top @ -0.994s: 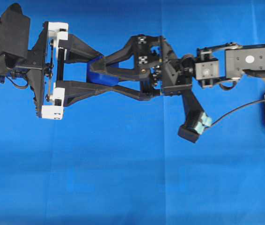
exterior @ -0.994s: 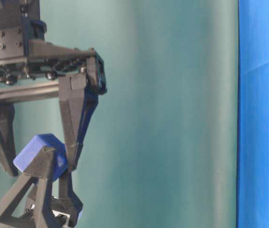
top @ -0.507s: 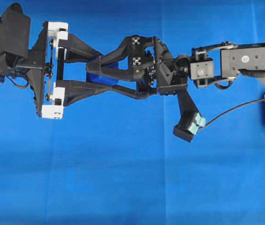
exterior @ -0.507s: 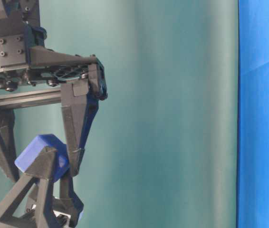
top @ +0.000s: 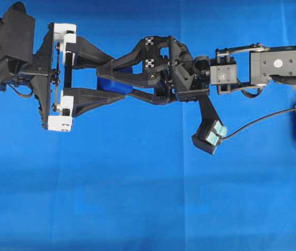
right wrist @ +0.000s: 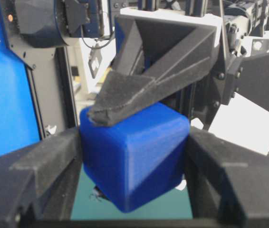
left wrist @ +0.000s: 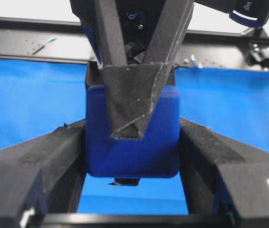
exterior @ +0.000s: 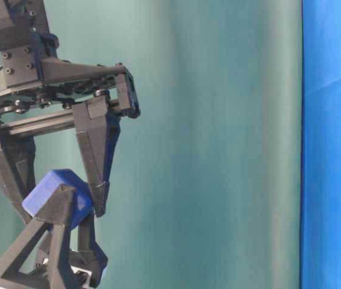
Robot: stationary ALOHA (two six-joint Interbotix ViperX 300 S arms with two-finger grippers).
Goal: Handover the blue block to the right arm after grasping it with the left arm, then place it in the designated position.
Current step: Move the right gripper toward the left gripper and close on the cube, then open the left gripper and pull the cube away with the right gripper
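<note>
Both my grippers are closed on the blue block. My left gripper should open wide off the block's sides before my right gripper takes the block away.
The blue block hangs above the cloth between both grippers. My left gripper, the one with white pieces, reaches in from the left and is shut on the block. My right gripper, all black, comes from the right, turned crosswise, and is shut on the same block. In the left wrist view the block sits tight between the two left fingers, with a right finger lying across its top. In the right wrist view both right fingers press the block's sides. At table level the block sits high off the cloth.
Bright blue cloth covers the table under both arms. The right arm's wrist camera and its cable hang below that arm. A teal backdrop stands behind the grippers at table level.
The right gripper's jaws have closed from wide open onto the block, and that arm has shifted slightly left. The left gripper has kept its hold and place.
</note>
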